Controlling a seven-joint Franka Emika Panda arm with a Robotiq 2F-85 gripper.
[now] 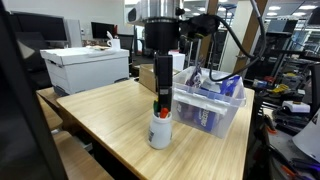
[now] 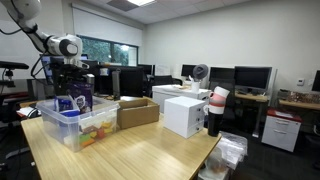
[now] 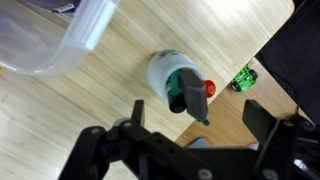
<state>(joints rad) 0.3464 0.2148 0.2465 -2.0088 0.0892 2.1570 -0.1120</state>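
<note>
Next, my gripper moves its open fingers down around the cup's sides (image 1: 159, 133) before it lifts, because they are around the markers' tops (image 1: 164, 114) now, too high to hold the white cup.
A white cup (image 1: 159, 131) stands near the front edge of the light wooden table (image 1: 110, 120), holding several markers (image 1: 162, 108). My gripper (image 1: 160, 100) hangs straight down over it, just above the marker tops. In the wrist view the cup (image 3: 165, 72) lies below the open gripper (image 3: 197, 120). A dark marker (image 3: 188, 92) with a green tip and a red-capped marker (image 3: 208, 88) point up between the widely spread fingers (image 3: 135, 118). Nothing is gripped. In an exterior view the arm (image 2: 65, 47) rises behind the bin and the cup is hidden.
A clear plastic bin (image 1: 212, 105) (image 2: 72, 122) (image 3: 60, 35) with packages stands right beside the cup. A cardboard box (image 2: 137, 112) and a white box (image 1: 85, 68) (image 2: 185, 115) sit farther back. A green object (image 3: 243, 78) lies below the table edge. Office desks and monitors surround the table.
</note>
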